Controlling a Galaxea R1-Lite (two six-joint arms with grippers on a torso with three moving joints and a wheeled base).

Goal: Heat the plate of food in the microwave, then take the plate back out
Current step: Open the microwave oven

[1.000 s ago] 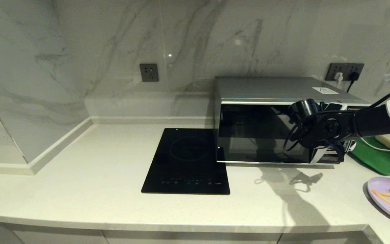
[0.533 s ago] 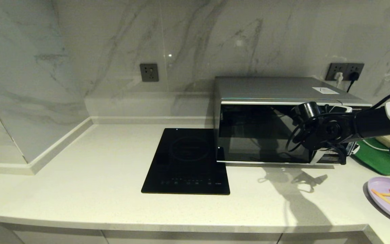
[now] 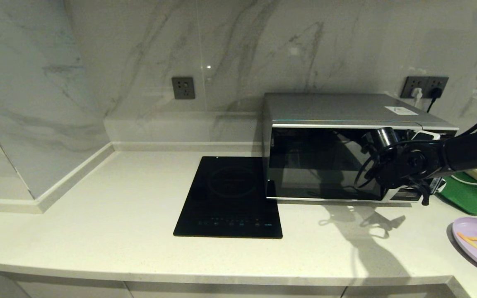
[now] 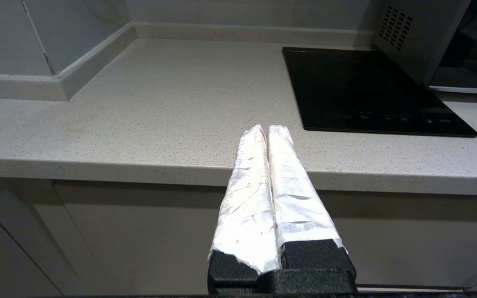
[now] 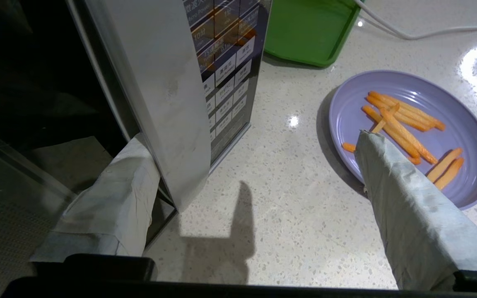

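Note:
My right gripper goes on pulling until the door is ajar from the button panel (image 5: 229,84), because one finger is hooked behind the door's silver edge piece (image 5: 166,141).
The silver microwave (image 3: 329,109) stands at the back right of the counter, its dark glass door (image 3: 317,165) facing me. My right gripper (image 3: 418,188) is open at the door's right edge. In the right wrist view one finger (image 5: 114,194) is tucked behind the door's silver edge strip (image 5: 160,82), which stands a little out from the button panel (image 5: 226,62). The other finger (image 5: 408,207) hangs over the counter. The lilac plate (image 3: 470,229) with orange fries (image 5: 400,120) lies on the counter to the right of the microwave. My left gripper (image 4: 265,130) is shut and empty, parked in front of the counter.
A black induction hob (image 3: 230,194) lies flat to the left of the microwave. A green tray (image 3: 470,196) sits behind the plate, with a white cable (image 5: 408,31) beside it. Wall sockets (image 3: 425,86) are behind the microwave. The counter's front edge (image 4: 139,169) is close to the left gripper.
My right gripper has slid to the right and slightly down along the microwave's front, reaching the door's right edge. It stayed open. The plate has not moved.

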